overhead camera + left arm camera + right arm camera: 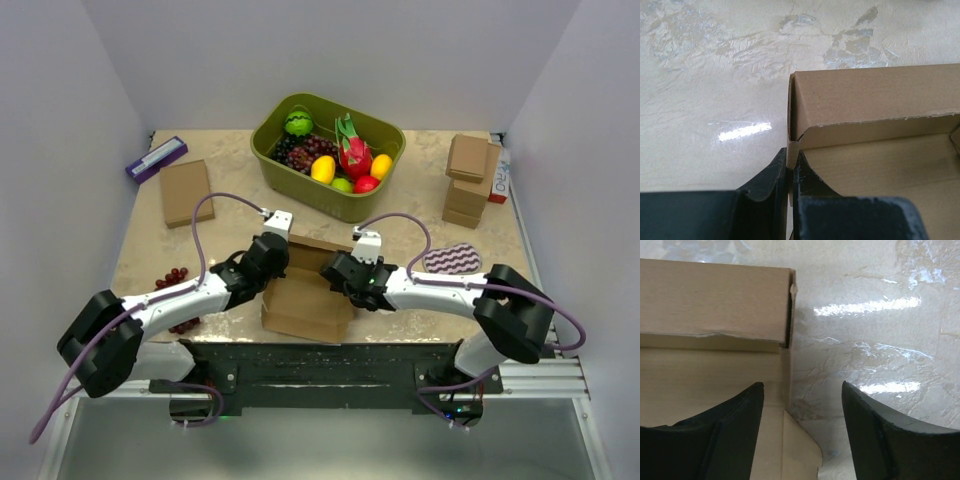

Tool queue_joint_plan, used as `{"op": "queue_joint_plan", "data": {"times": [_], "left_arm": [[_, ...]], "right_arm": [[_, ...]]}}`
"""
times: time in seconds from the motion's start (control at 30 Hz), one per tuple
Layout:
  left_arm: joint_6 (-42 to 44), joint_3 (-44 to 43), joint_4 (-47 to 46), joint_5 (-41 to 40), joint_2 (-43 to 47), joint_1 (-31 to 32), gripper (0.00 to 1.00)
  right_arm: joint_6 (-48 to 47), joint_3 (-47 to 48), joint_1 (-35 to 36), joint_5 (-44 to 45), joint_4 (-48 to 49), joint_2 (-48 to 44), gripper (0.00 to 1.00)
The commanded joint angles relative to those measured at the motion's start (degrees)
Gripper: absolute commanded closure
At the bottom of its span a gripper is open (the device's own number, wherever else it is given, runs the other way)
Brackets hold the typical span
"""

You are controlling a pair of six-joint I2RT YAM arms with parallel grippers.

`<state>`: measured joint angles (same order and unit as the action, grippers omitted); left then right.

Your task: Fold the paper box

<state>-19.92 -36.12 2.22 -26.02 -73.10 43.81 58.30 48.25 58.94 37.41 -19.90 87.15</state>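
Observation:
The paper box's near end lies at the table's front edge, so next my left gripper opens, takes the box's raised far side and helps turn the box.
The paper box is a brown cardboard piece, partly folded, lying near the table's front edge between my two arms. My left gripper sits at its left side. In the left wrist view my left gripper is shut on the box's upright left wall, next to the raised far wall. My right gripper sits at the box's right side. In the right wrist view my right gripper is open over the box's right edge, with a loose flap below it.
A green bin of toy fruit stands at the back. A flat brown box and a purple box lie back left. Stacked small brown boxes stand back right. Dark grapes lie left, a zigzag cloth right.

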Motion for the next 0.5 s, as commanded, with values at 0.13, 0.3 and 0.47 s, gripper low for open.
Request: {"op": "queue_joint_plan", "data": {"times": [0.13, 0.3, 0.47], "left_arm": [[-0.38, -1.94, -2.57, 0.97, 1.03, -0.39, 1.0], [-0.38, -2.38, -2.48, 4.13, 1.82, -1.01, 1.0], [-0.12, -2.03, -2.31, 6.68, 2.08, -1.27, 0.95]], "right_arm": [[2.08, 2.11, 0.04, 2.14, -2.25, 1.09, 0.37], [1.81, 2.64, 0.04, 2.58, -3.83, -0.05, 0.39], [1.03, 2.55, -0.05, 3.02, -3.83, -0.85, 0.46]]}}
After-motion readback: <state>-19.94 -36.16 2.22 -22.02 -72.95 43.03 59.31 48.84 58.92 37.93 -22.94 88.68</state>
